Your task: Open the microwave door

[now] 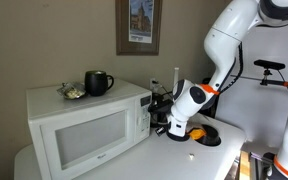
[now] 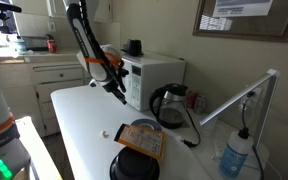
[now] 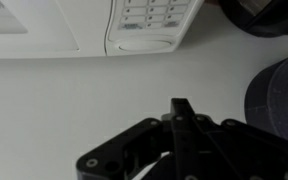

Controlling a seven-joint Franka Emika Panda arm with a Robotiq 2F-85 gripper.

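Note:
My gripper should move back toward the door, because its closed fingers are off to the kettle's side of the wide oval button, and then press that button (image 3: pixel 144 45).
The white microwave (image 1: pixel 89 125) stands on a white table, and it also shows in an exterior view (image 2: pixel 156 72). Its door (image 1: pixel 82 142) with the greyish window lies flush with the face, shut. The narrow control panel (image 1: pixel 142 118) is at the door's side. In the wrist view the panel's buttons and a wide oval button (image 3: pixel 144 44) fill the top, with the door's lower edge (image 3: pixel 34 42) to the left. My gripper (image 1: pixel 168 122) hangs just in front of the control panel, apart from it. Its fingers (image 3: pixel 182 106) are pressed together and hold nothing.
A black mug (image 1: pixel 99 82) and a foil bag (image 1: pixel 73 93) sit on top of the microwave. A black kettle (image 2: pixel 170 103) stands beside the microwave. A round black object with a packet on it (image 2: pixel 139 148) lies on the table (image 2: pixel 84 125). A bottle (image 2: pixel 235 152) stands near a white rail.

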